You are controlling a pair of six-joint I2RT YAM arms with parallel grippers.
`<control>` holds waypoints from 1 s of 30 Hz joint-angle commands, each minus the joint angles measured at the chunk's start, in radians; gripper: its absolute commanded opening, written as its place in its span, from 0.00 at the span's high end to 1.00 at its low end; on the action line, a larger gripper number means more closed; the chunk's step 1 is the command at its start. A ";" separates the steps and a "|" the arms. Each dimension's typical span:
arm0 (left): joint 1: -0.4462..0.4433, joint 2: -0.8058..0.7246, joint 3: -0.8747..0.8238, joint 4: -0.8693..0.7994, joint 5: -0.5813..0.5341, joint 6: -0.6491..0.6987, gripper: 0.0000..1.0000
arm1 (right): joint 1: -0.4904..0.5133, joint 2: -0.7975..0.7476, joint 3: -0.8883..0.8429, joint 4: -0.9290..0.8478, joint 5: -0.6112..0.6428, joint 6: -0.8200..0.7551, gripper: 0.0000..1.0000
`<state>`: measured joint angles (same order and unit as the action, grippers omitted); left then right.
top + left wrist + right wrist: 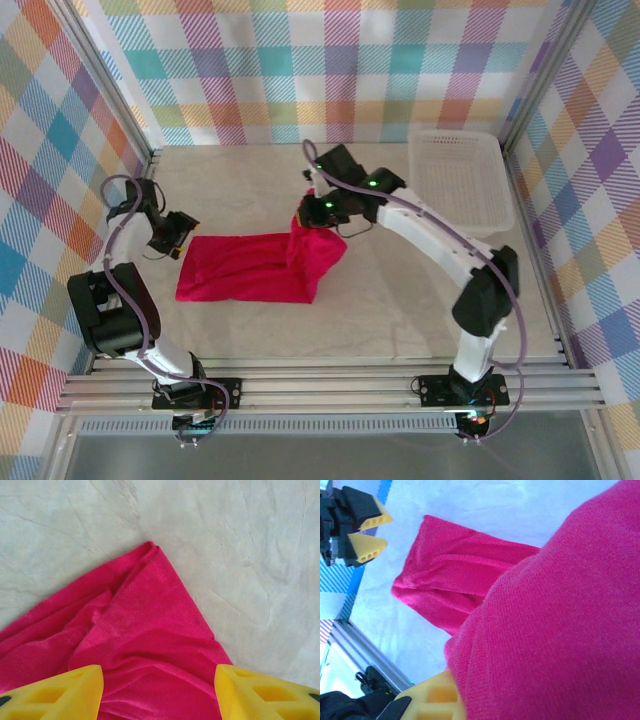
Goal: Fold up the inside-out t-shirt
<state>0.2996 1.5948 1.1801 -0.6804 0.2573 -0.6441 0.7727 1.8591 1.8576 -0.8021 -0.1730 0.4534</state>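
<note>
My right gripper should continue to carry the t-shirt's raised end until it reaches the flat part's edge near my left gripper, because the t-shirt's flat part lies open beside that raised end.
The inside-out t-shirt is plain crimson cloth lying mid-table, flat on its left and bunched up on its right. My right gripper is shut on that raised right end, holding it well above the table. In the right wrist view the held cloth drapes over one yellow finger. My left gripper hovers open over the shirt's far left corner. Its yellow fingers stand apart with the cloth below them and nothing gripped.
A white mesh basket stands at the back right. Bare pale table lies in front of and behind the shirt. Checked walls enclose three sides, and an aluminium rail runs along the near edge.
</note>
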 commanded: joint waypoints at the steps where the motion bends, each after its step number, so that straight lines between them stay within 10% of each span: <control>1: 0.048 -0.009 -0.018 -0.026 0.056 -0.015 0.41 | 0.041 0.121 0.127 0.026 -0.045 0.021 1.00; 14: 0.073 0.090 -0.042 -0.002 0.017 0.007 0.42 | 0.182 0.745 0.791 0.110 -0.231 0.088 0.99; 19: 0.082 0.098 -0.047 0.009 0.008 -0.001 0.42 | 0.194 0.818 0.796 0.174 -0.306 0.162 0.59; 25: 0.082 0.025 -0.028 -0.028 -0.044 0.012 0.42 | 0.183 0.661 0.774 0.040 -0.302 0.060 0.22; 30: 0.060 -0.097 -0.053 -0.067 -0.061 0.043 0.42 | 0.147 0.398 0.434 0.094 -0.224 -0.052 0.26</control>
<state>0.3683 1.5906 1.1374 -0.7025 0.2184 -0.6312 0.9482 2.4409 2.3947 -0.7345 -0.4309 0.4896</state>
